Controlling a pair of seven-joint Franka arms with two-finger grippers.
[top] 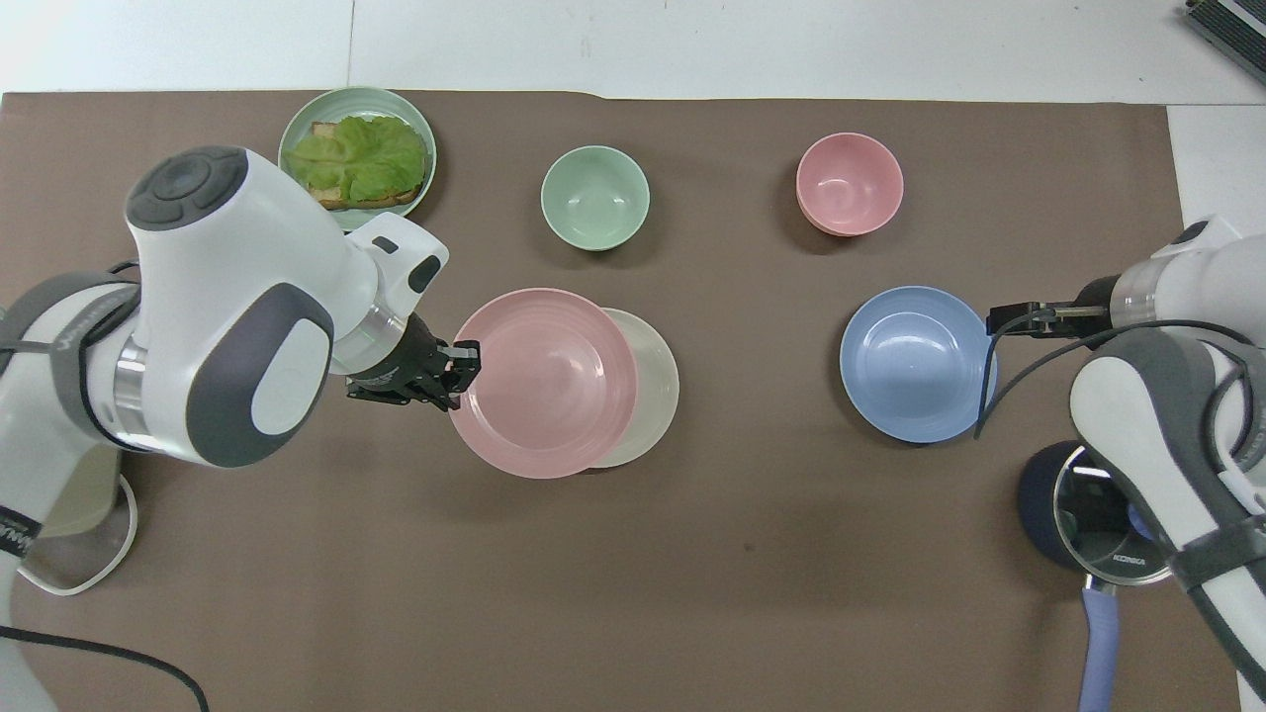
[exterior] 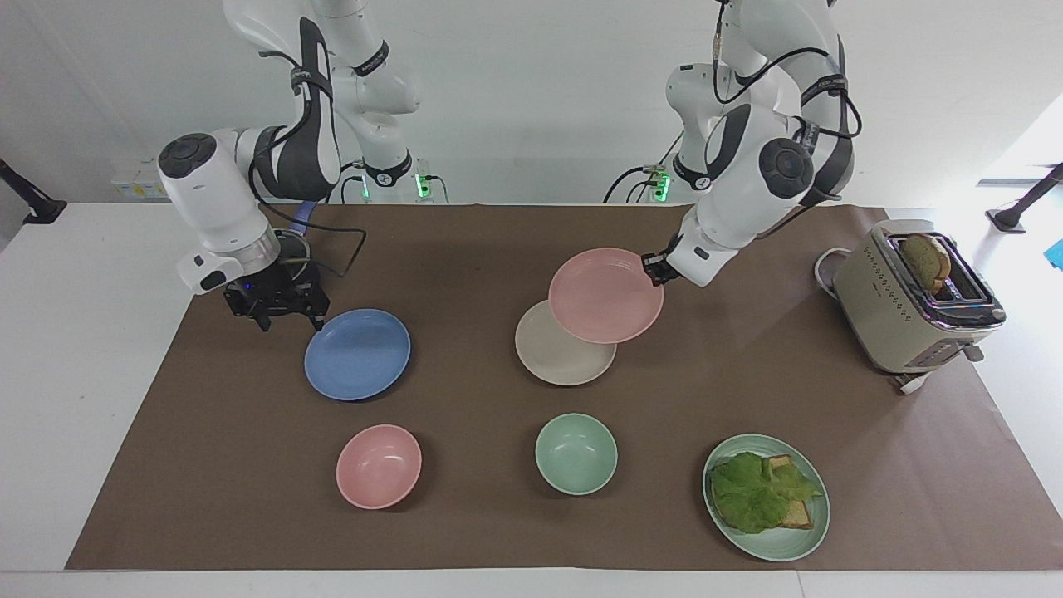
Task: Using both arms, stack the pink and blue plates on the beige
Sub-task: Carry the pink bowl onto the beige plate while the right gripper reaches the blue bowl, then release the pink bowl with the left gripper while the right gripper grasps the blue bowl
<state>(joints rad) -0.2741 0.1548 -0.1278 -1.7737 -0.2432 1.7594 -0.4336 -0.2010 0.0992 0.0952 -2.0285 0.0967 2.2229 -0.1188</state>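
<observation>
My left gripper should lower the pink plate point(top: 546, 382), which hangs off-centre over the beige plate, onto the beige plate's middle point(exterior: 564, 345) and move away before the blue plate comes.
My left gripper point(exterior: 653, 267) is shut on the rim of the pink plate point(exterior: 602, 297), which hangs in the air and partly covers the beige plate point(exterior: 555, 362) lying mid-table. From above, the pink plate point(top: 544, 381) hides most of the beige plate point(top: 655, 386), with the left gripper point(top: 465, 362) at its rim. The blue plate point(exterior: 357, 355) lies flat toward the right arm's end. My right gripper point(exterior: 291, 319) stands open, well above the blue plate's rim point(top: 989, 341), not touching it.
A dark pot with a glass lid point(top: 1098, 514) sits under the right arm. The toaster point(exterior: 913, 299) stands at the left arm's end. Farther from the robots lie a pink bowl point(exterior: 379, 466), a green bowl point(exterior: 576, 453) and a green plate point(exterior: 781, 544) with lettuce and toast.
</observation>
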